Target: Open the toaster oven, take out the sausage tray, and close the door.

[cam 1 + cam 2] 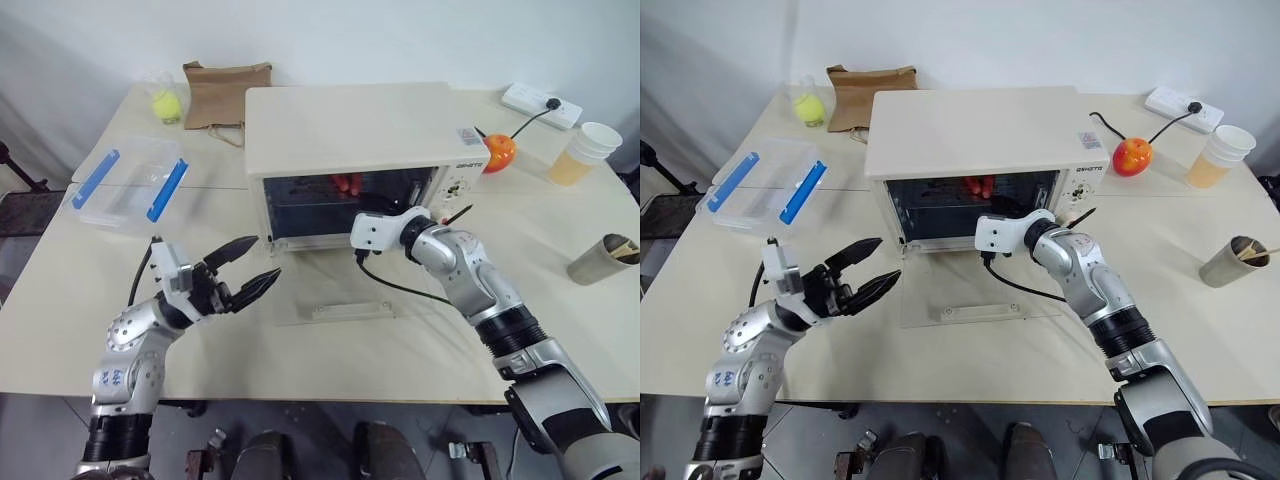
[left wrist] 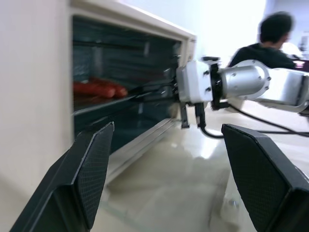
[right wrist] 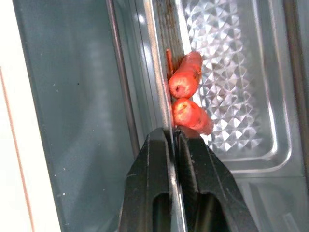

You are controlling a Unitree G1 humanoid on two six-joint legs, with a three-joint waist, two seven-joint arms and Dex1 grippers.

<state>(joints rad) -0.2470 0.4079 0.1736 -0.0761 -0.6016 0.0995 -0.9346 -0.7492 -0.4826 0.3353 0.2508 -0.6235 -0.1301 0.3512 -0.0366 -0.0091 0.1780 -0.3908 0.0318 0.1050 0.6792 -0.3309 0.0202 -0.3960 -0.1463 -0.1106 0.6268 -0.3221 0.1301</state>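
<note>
The sausage tray is still inside the oven [image 1: 335,192], so next my right gripper pulls it over the glass door [image 1: 322,287] before my left gripper grips the tray's rim.
The cream-white toaster oven [image 1: 360,125] stands mid-table with its glass door [image 1: 300,300] folded down flat, bar handle [image 1: 352,311] nearest me. Inside, the silver sausage tray [image 2: 96,102] sits on a shelf with red sausages [image 3: 186,79] on it. My right gripper [image 3: 173,133] reaches into the cavity and is shut on the tray's thin front rim. My left gripper [image 1: 250,268] hovers open over the table, in front of the oven's left corner, holding nothing.
A clear plastic box with blue clips [image 1: 130,183] lies at the left. Behind it are a brown paper bag [image 1: 225,92] and a yellow ball [image 1: 165,103]. To the right are an orange fruit [image 1: 497,152], a drink cup [image 1: 585,153], a grey cup [image 1: 600,260] and a power strip [image 1: 540,103]. A person [image 2: 275,34] sits beyond.
</note>
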